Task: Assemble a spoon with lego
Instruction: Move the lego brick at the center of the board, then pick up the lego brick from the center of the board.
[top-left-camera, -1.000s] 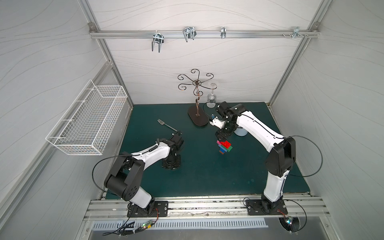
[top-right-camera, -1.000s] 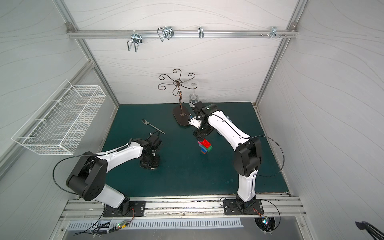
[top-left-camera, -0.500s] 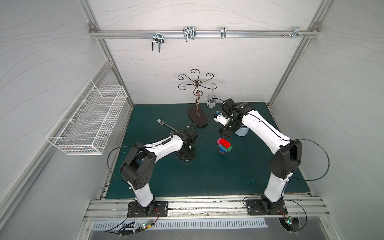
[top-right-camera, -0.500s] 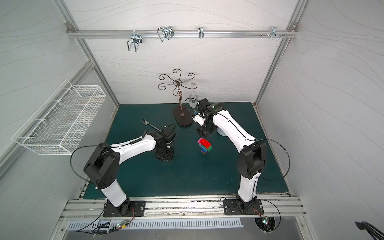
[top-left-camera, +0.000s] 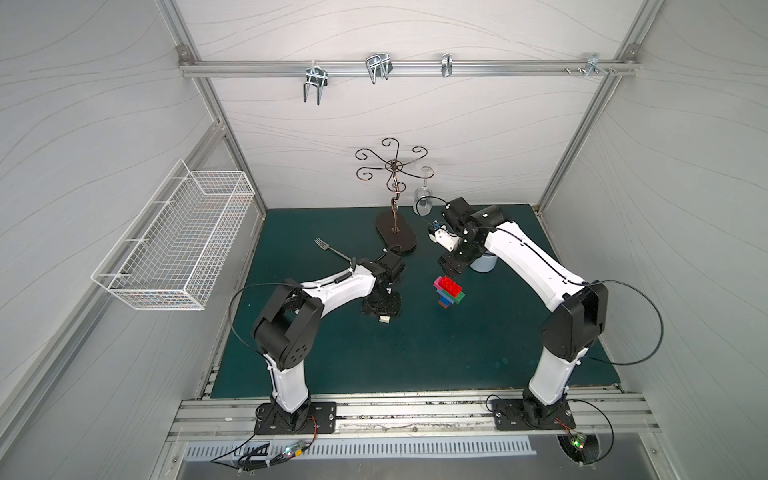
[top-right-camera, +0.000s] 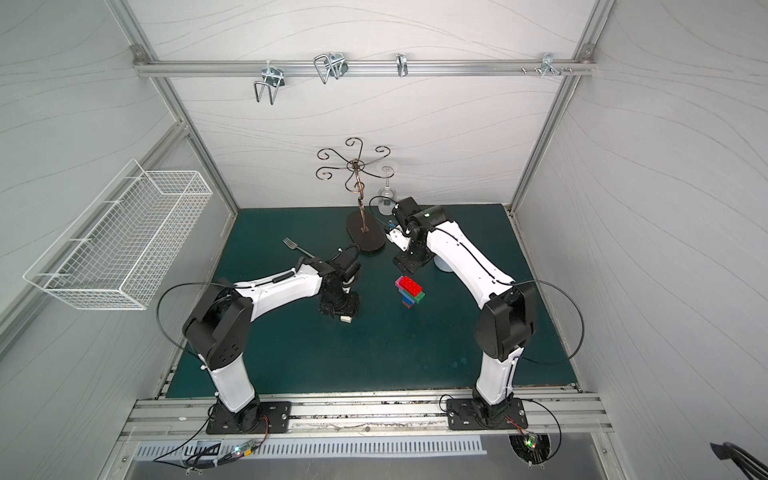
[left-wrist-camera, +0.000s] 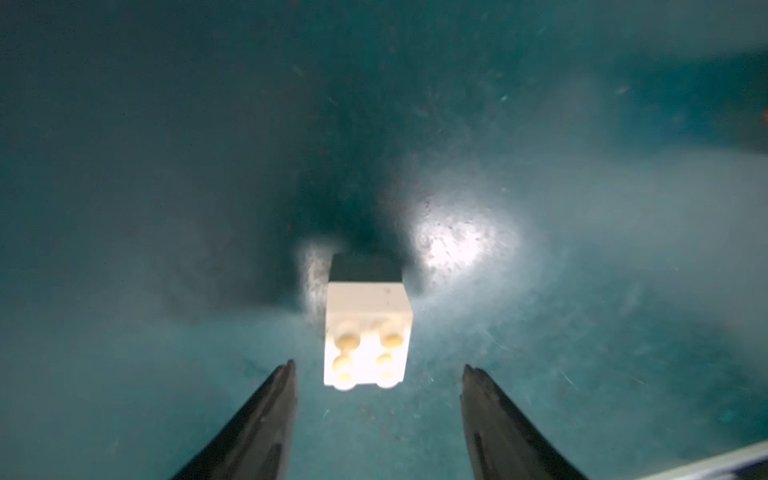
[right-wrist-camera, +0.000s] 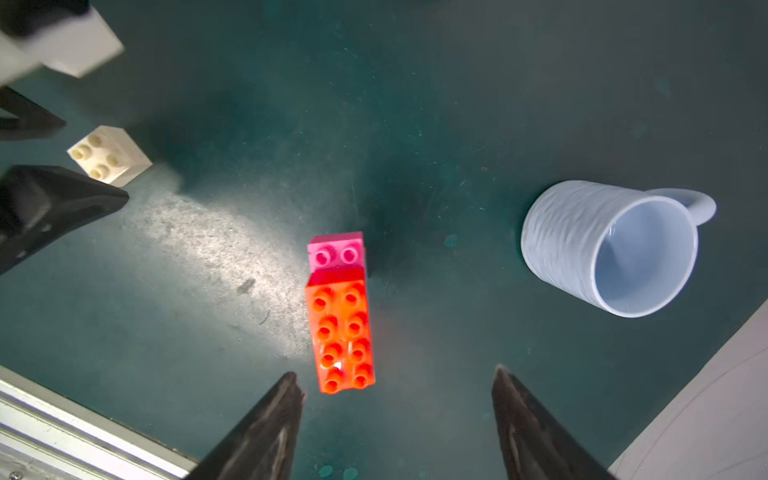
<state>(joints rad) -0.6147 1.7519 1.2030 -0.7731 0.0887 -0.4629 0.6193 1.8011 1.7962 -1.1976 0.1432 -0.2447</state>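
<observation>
My left gripper is in the way of the white brick (top-left-camera: 385, 319). My left gripper should move away, and my right gripper should bring the white brick onto the red brick (top-left-camera: 450, 286).
The coloured bricks stand as a short stack mid-mat in both top views. From the right wrist view its top shows a long red brick (right-wrist-camera: 340, 336) and a pink brick (right-wrist-camera: 336, 253). A white square brick (left-wrist-camera: 368, 336) (top-left-camera: 384, 320) (right-wrist-camera: 109, 155) lies alone on the mat, studs facing the left wrist camera. My left gripper (left-wrist-camera: 378, 370) (top-left-camera: 381, 308) is open just short of it, touching nothing. Empty and open, my right gripper (right-wrist-camera: 397, 378) (top-left-camera: 451, 266) hovers behind and above the stack.
A pale blue mug (right-wrist-camera: 611, 249) (top-left-camera: 484, 262) stands just right of the right gripper. A metal fork (top-left-camera: 332, 251) lies behind the left arm. A wire glass stand (top-left-camera: 395, 232) with a wine glass (top-left-camera: 424, 195) is at the back. A wire basket (top-left-camera: 178, 241) hangs on the left wall.
The left arm swung right toward the mat's middle. Its jaws have opened, and the white brick now lies free in front of them. The right arm barely moved.
</observation>
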